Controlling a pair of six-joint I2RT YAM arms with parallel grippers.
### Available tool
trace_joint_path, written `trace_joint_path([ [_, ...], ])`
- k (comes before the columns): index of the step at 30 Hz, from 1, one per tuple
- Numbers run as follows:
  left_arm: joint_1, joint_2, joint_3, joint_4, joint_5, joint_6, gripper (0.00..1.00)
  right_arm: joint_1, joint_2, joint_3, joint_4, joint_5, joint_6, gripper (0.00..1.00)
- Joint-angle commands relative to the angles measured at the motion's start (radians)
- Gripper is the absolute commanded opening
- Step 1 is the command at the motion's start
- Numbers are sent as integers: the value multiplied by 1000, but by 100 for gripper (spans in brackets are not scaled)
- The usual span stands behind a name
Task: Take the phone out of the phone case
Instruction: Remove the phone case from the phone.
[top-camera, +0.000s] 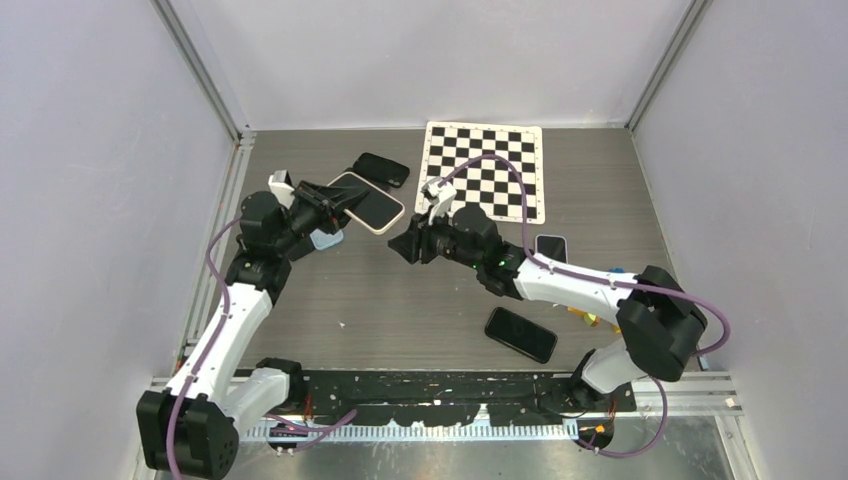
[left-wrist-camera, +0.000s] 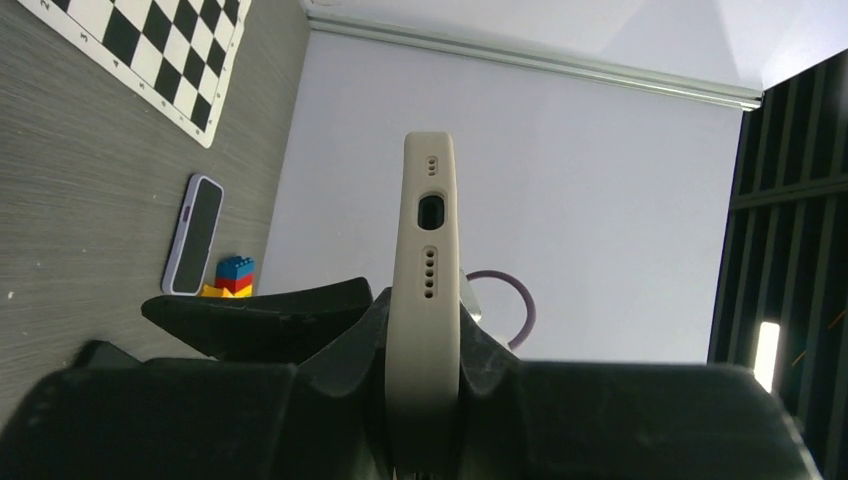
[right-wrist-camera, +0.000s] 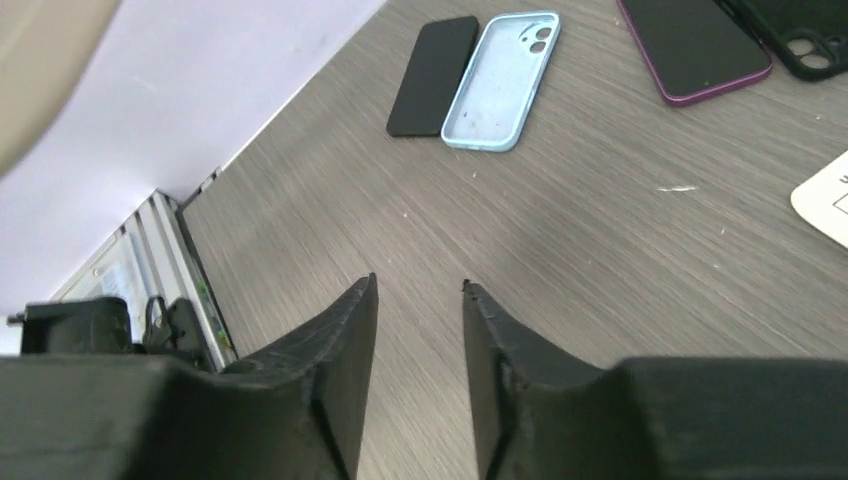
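Note:
The beige case's loose end (top-camera: 391, 221) is clear of my right gripper's open fingers. My left gripper should turn the phone so its corner (top-camera: 402, 209) comes to them.
My left gripper (top-camera: 328, 208) is shut on a phone in a beige case (top-camera: 367, 201) and holds it above the table at the back left. In the left wrist view the case's bottom end (left-wrist-camera: 428, 230), with its port and speaker holes, stands up between the fingers (left-wrist-camera: 425, 335). My right gripper (top-camera: 402, 246) is open and empty, just right of the held phone and a short gap from it. In the right wrist view its fingers (right-wrist-camera: 420, 292) are spread over bare table, and a blurred beige edge (right-wrist-camera: 40, 70) shows at the top left.
An empty light-blue case (right-wrist-camera: 500, 80) and a black phone (right-wrist-camera: 433, 75) lie side by side below my left arm. A black case (top-camera: 382, 168), a checkerboard (top-camera: 487, 168), a lilac-cased phone (top-camera: 551, 248), a bare black phone (top-camera: 520, 333) and toy bricks (left-wrist-camera: 232, 275) lie around.

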Motion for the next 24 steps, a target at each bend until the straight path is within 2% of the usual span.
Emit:
trace_joint_path([
  [1, 13, 12, 38, 138, 47, 52, 0, -37, -126, -36, 2, -106, 4, 48],
  [4, 23, 72, 31, 247, 139, 111, 0, -111, -203, -62, 5, -316, 100, 68],
  [6, 23, 106, 36, 316, 206, 150, 0, -191, -243, -85, 33, -409, 187, 74],
  [10, 22, 132, 64, 334, 318, 251, 0, -259, -273, -121, 165, -541, 389, 76],
  [11, 22, 130, 73, 318, 336, 274, 0, -262, -267, -124, 209, -551, 418, 75],
  [17, 23, 95, 98, 257, 387, 342, 0, -282, -202, -124, 397, -570, 658, 49],
  [21, 23, 87, 93, 249, 388, 344, 0, -282, -155, -118, 449, -578, 719, 41],
  [24, 23, 86, 93, 249, 383, 340, 0, -282, -129, -122, 503, -602, 745, 40],
])
